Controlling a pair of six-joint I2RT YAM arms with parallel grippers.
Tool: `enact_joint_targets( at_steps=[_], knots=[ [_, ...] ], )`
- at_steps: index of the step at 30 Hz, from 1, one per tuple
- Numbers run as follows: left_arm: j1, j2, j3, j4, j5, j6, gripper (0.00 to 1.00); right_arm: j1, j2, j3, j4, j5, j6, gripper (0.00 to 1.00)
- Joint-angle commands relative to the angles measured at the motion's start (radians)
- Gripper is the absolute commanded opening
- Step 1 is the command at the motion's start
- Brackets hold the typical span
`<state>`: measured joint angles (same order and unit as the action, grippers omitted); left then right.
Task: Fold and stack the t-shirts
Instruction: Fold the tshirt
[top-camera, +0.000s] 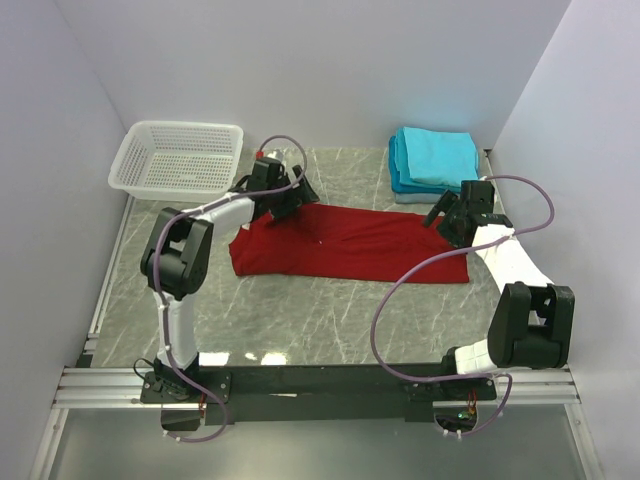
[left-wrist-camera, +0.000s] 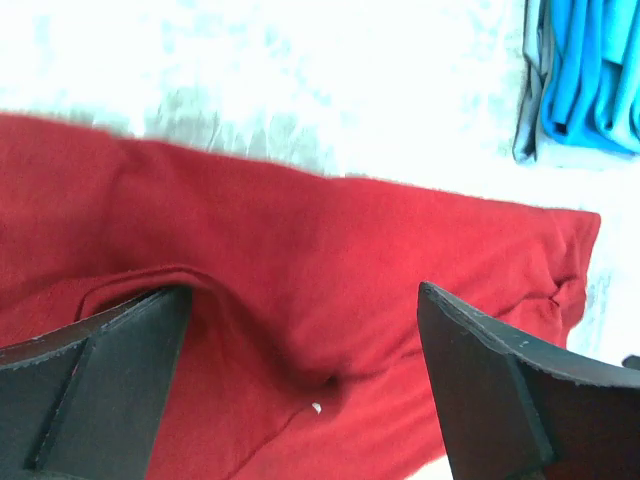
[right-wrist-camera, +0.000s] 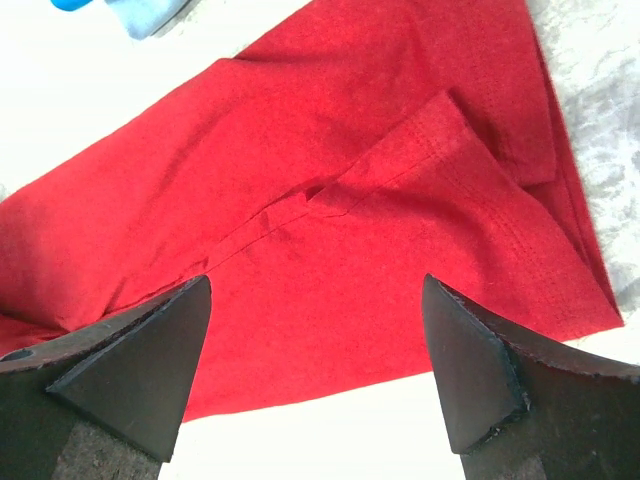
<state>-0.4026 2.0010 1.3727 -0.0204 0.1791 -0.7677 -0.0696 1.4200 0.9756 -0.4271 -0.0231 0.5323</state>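
The deep red t-shirt is lying crosswise (top-camera: 350, 245), so before folding I should swing the hem end (top-camera: 450, 269) toward the rail with my right gripper and guide the collar end outward with my left gripper.
A deep red t-shirt (top-camera: 350, 243) lies flat in a long folded strip across the middle of the table. It fills the left wrist view (left-wrist-camera: 330, 260) and the right wrist view (right-wrist-camera: 330, 200). A stack of folded turquoise t-shirts (top-camera: 432, 160) sits at the back right and shows in the left wrist view (left-wrist-camera: 590, 70). My left gripper (top-camera: 290, 200) is open and empty just above the shirt's back left end. My right gripper (top-camera: 447, 218) is open and empty above the shirt's right end.
A white mesh basket (top-camera: 180, 158) stands at the back left. White walls close in the table on the left, back and right. The arm bases sit on the black rail (top-camera: 320, 380) at the near edge.
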Motion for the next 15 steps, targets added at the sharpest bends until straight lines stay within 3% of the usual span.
enact_joint_targets(
  at_steps=[1,8,15],
  knots=[
    [-0.001,0.048,0.119,-0.016,-0.012,0.042,1.0,0.004,-0.015,0.035,-0.004,0.05,-0.014,0.92],
    [0.005,0.127,0.278,-0.131,-0.044,0.123,0.99,0.004,-0.036,0.034,-0.01,0.086,-0.02,0.92],
    [0.007,-0.034,0.109,-0.081,-0.038,0.119,0.99,0.008,-0.024,0.038,0.042,0.026,-0.031,0.92]
  ],
)
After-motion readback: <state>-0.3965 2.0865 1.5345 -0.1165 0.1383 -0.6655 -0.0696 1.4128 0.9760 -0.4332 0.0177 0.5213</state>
